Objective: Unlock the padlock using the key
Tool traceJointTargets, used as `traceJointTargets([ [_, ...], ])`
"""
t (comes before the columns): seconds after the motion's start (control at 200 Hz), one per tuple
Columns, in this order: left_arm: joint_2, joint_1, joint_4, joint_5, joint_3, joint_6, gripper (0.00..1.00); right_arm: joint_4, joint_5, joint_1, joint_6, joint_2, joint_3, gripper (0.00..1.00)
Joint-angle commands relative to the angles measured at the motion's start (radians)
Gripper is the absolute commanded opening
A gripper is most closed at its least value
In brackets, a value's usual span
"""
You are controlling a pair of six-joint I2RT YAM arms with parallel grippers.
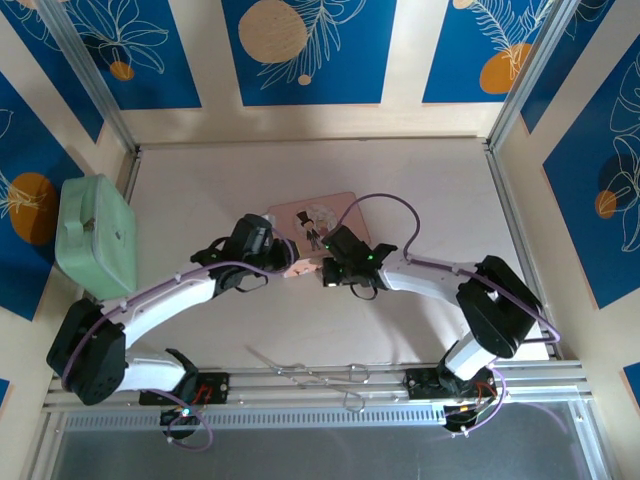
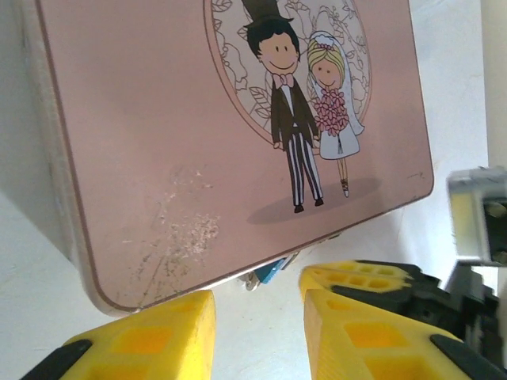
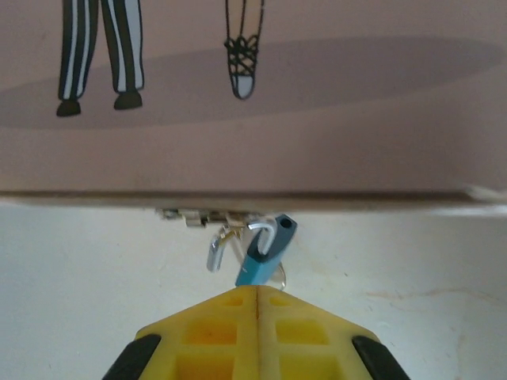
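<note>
The pink box lies crooked (image 1: 312, 214) beyond the open fingers of the robot's left gripper, so both grippers need to straighten the box and the left gripper needs to brace its side edge (image 2: 60, 146).
A pink box (image 1: 300, 215) with a cartoon wedding couple lies mid-table. From the latch under its near edge hangs the tiny padlock (image 3: 266, 252), blue body tilted and silvery shackle swung out of its hole. My right gripper (image 3: 257, 291) is shut right at the padlock's lower end. The key is hidden between its pads, apart from a thin wire ring (image 3: 282, 275). My left gripper (image 2: 257, 332) stands open beside the box's corner with bare table between its fingers (image 2: 150, 336). The padlock (image 2: 275, 271) peeks out under the box edge, with the right gripper's yellow fingers (image 2: 356, 279) beside it.
A mint-green case (image 1: 97, 235) sits at the left wall. Metal scissors-like tools (image 1: 310, 375) lie on the front rail between the arm bases. Both arms (image 1: 170, 295) (image 1: 440, 280) reach in toward the box's near edge. A purple cable (image 1: 385, 205) loops over the right arm.
</note>
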Motion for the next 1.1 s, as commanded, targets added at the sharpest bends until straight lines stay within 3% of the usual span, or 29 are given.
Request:
traceJointTargets([
  [0.0, 0.005, -0.008, -0.023, -0.004, 0.021, -0.02, 0.35, 0.053, -0.036, 0.006, -0.016, 0.046, 0.016, 0.04],
  [0.39, 0.055, -0.008, 0.002, 0.008, 0.007, -0.031, 0.35, -0.068, 0.119, 0.056, -0.018, 0.212, 0.16, 0.01],
  [0.53, 0.056, -0.007, -0.006, 0.001, 0.005, -0.027, 0.36, -0.071, 0.141, 0.08, -0.023, 0.17, 0.154, 0.03],
  [0.76, 0.069, -0.005, -0.022, -0.009, 0.021, -0.014, 0.5, -0.126, 0.159, 0.061, -0.033, -0.081, 0.096, 0.31],
  [0.91, 0.056, 0.008, -0.059, -0.032, 0.042, 0.019, 0.56, -0.218, 0.134, -0.05, -0.082, -0.222, 0.116, 0.49],
  [0.985, 0.042, 0.028, -0.067, -0.032, 0.049, 0.04, 0.59, -0.227, 0.097, -0.134, -0.102, -0.247, 0.125, 0.63],
  [1.095, 0.035, 0.069, -0.086, -0.02, 0.066, 0.067, 0.63, -0.243, -0.014, -0.262, -0.127, -0.22, 0.16, 0.67],
])
